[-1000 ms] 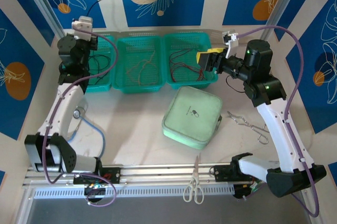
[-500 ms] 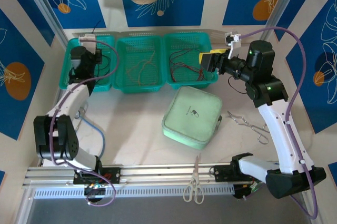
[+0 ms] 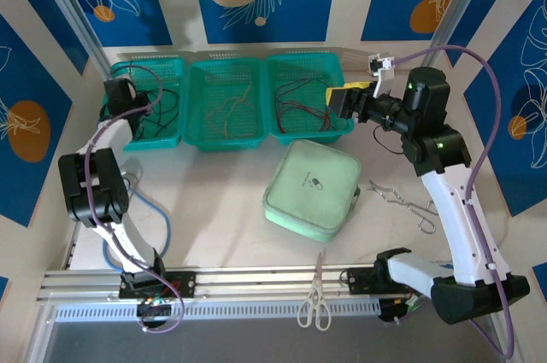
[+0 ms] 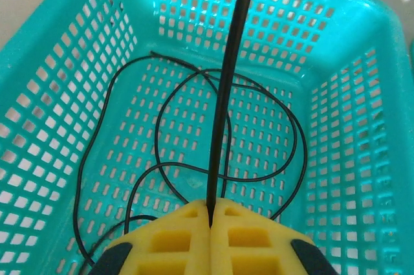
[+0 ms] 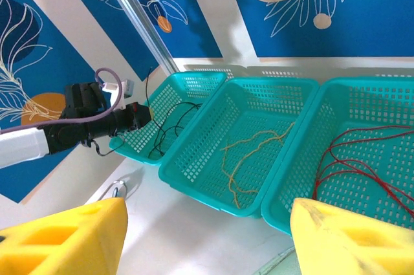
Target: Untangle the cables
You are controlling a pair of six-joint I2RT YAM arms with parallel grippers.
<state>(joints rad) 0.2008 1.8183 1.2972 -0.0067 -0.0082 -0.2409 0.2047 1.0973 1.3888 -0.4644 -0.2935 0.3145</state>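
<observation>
My left gripper should keep lowering the last strand toward the basket's bottom [image 4: 191,116] and let go there, as the black cable's loops [image 4: 157,126] are inside the teal basket's sides.
Black cables [image 4: 259,94] lie coiled in the left teal basket [image 3: 175,137]. My left gripper [image 4: 211,205] hangs over that basket, its yellow pads shut on one black strand that runs straight up from the jaws. In the top view this gripper [image 3: 135,105] sits at the basket's left side. A tan-yellow cable [image 5: 252,152] lies in the middle basket [image 3: 224,143], and dark red cables [image 5: 362,158] lie in the right basket [image 3: 342,132]. My right gripper [image 5: 207,236] is open and empty. It hovers at the right basket's right rim [image 3: 342,96].
A pale green zip pouch [image 3: 312,188] lies on the table in front of the baskets. Metal forceps [image 3: 402,202] lie to its right and scissors [image 3: 314,299] on the front rail. A light-blue stethoscope tube [image 3: 158,218] curls by the left arm.
The left arm has folded back and its gripper has come down and forward, closer to the left basket, with the black strand in it. The right arm barely shifted.
</observation>
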